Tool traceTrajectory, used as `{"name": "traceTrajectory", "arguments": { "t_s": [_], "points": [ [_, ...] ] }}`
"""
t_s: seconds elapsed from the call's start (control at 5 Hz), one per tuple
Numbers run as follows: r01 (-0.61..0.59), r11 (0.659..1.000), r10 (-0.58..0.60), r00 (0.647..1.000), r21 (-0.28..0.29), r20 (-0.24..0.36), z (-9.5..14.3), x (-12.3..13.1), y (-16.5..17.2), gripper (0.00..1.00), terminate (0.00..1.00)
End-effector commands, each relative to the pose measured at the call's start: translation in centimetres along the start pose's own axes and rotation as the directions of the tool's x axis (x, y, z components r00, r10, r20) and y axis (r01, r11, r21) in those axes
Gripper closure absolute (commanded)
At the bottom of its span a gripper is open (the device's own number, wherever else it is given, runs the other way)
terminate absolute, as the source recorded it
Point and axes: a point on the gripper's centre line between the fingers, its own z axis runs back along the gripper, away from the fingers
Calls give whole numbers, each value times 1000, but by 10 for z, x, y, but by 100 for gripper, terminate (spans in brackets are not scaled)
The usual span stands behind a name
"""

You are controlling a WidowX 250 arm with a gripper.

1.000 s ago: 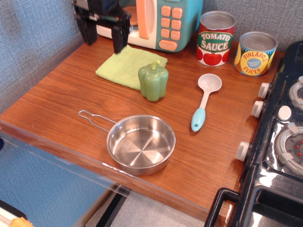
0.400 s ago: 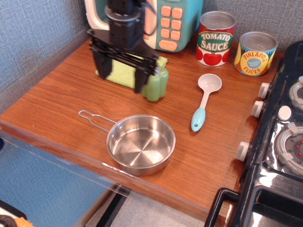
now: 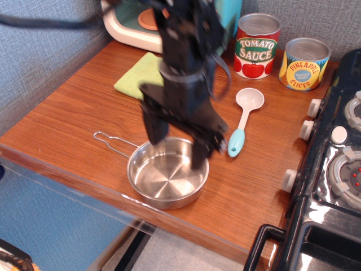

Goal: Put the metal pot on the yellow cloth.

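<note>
The wire handle (image 3: 111, 142) sticks out level with the metal pot's rim (image 3: 135, 151), so the handle will keep pointing straight out when the robot lifts the pot.
The metal pot (image 3: 163, 179) is a shallow shiny steel pan with a thin wire handle pointing left. It sits near the front edge of the wooden counter (image 3: 67, 118). My gripper (image 3: 177, 150) is open, fingers pointing down, just above the pot's far rim, one finger (image 3: 156, 131) at the left and one finger (image 3: 199, 153) over the right side. The yellow cloth (image 3: 138, 76) lies at the back left, partly hidden by my arm. The green toy pepper is hidden behind the arm.
A tomato sauce can (image 3: 256, 46) and a pineapple slices can (image 3: 304, 63) stand at the back right. A white and blue spoon (image 3: 244, 119) lies right of my arm. A toy microwave (image 3: 132, 22) stands at the back. A black stove (image 3: 333, 164) borders the right.
My gripper has moved from the back left, over the cloth and pepper, forward and right to just above the pot. The pot has not moved.
</note>
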Motion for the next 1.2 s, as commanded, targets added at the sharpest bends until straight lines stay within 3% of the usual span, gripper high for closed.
{"name": "traceTrajectory", "arguments": {
  "t_s": [0.0, 0.2, 0.4, 0.8, 1.0],
  "points": [
    [9, 999, -10, 999, -34, -39, -40, -8, -6, 0, 0],
    [21, 1000, -22, 997, -21, -77, -61, -18, -12, 0, 0],
    [37, 999, -38, 996, -9, -84, -66, -23, -18, 100, 0],
    [72, 997, -70, 996, 29, -63, -62, -31, -17, 100, 0],
    [48, 998, -48, 999, 37, -13, -46, -33, -15, 100, 0]
  ]
}}
